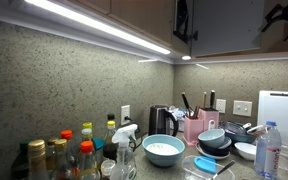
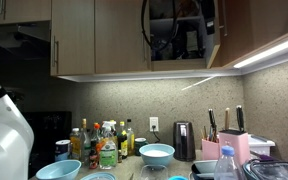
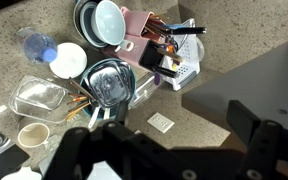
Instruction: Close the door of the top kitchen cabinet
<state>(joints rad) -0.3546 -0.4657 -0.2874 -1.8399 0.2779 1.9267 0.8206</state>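
Note:
Next, my gripper goes around the door's free edge [image 1: 261, 30] and pushes the door's outer side toward the cabinet, because it is now on the inner side of the open door [image 1: 229, 30].
The top kitchen cabinet [image 2: 94, 35] is a brown wall unit. One compartment [image 2: 179, 30] stands open. Its door [image 2: 227, 32] is swung outward at the right of the opening and shows at an angle. My arm reaches up in front of the open compartment, and my gripper hangs dark at the cabinet's lower edge. In the wrist view the gripper [image 3: 174, 128] points down at the counter. Its two black fingers are spread wide with nothing between them. A dark flat panel [image 3: 256, 85] lies beside the right finger; I cannot tell whether it touches.
The counter below is crowded: stacked bowls [image 3: 102, 22], a pink knife block [image 1: 193, 127], a kettle [image 1: 161, 121], a light blue bowl [image 1: 164, 150], several bottles [image 1: 69, 155], a water bottle [image 1: 269, 148]. A light strip [image 1: 94, 25] runs under the cabinets. A wall outlet [image 3: 161, 122] is below the gripper.

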